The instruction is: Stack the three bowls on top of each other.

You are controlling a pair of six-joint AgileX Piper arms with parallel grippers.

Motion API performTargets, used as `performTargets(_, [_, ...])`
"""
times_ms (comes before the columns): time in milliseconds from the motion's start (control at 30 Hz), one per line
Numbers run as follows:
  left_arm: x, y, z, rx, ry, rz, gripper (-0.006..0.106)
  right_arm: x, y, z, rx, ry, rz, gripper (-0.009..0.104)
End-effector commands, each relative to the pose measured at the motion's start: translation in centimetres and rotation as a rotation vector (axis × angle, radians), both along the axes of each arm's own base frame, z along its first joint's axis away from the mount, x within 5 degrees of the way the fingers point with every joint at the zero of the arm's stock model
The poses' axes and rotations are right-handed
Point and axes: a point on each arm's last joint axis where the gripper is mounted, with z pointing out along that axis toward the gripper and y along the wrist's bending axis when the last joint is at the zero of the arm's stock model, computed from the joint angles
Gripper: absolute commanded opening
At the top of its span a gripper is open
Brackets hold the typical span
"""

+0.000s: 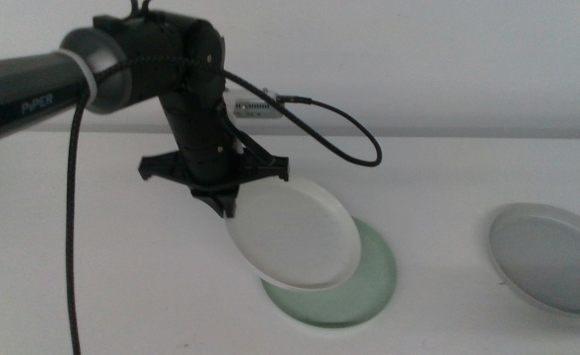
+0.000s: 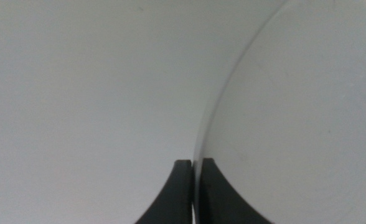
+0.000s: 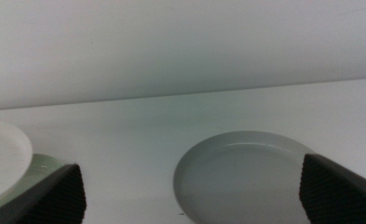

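My left gripper should now move the white plate down toward the exposed green edge until the rims line up, because the white plate is over the green plate with its open side up.
My left gripper is shut on the left rim of the white plate and holds it tilted over the pale green plate, which lies on the table at centre. In the left wrist view the two jaws pinch the white plate's rim. The grey plate sits alone on the table at the right. In the right wrist view the right gripper is open, its fingertips wide apart, with the grey plate ahead between them and the white plate and green plate farther off.
A black cable loops from the left arm's wrist over the table behind the plates. A small grey box is mounted on the left arm's wrist. The right arm waits at the picture's bottom right corner.
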Motion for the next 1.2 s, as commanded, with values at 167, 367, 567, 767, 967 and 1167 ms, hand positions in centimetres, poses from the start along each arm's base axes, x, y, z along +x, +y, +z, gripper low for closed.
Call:
performTargets(167, [-0.1, -1.1, -0.3, -0.113, -0.036, 0.035, -0.001, -0.1, 0.0, -1.2, -0.014, -0.008, -0.005, 0.092])
performTargets(367, [0.2, -1.4, -2.2, -0.104, 0.021, 0.037, -0.001, -0.1, 0.0, -1.2, -0.014, -0.008, -0.005, 0.092])
performTargets(567, [0.4, -1.6, -3.5, -0.104, 0.048, 0.045, -0.001, -0.1, 0.0, -1.2, -0.014, -0.008, -0.005, 0.092])
performTargets(767, [0.6, -1.8, -4.8, -0.104, 0.084, 0.05, -0.001, -0.1, 0.0, -1.2, -0.014, -0.008, -0.005, 0.092])
performTargets(967, [0.5, -2.0, -5.8, -0.11, 0.121, 0.042, -0.001, -0.1, 0.0, -1.2, -0.014, -0.008, -0.005, 0.092])
performTargets(1167, [0.4, -2.0, -5.9, -0.101, 0.132, 0.011, 0.01, -0.1, 0.0, -1.2, -0.014, -0.008, -0.005, 0.092])
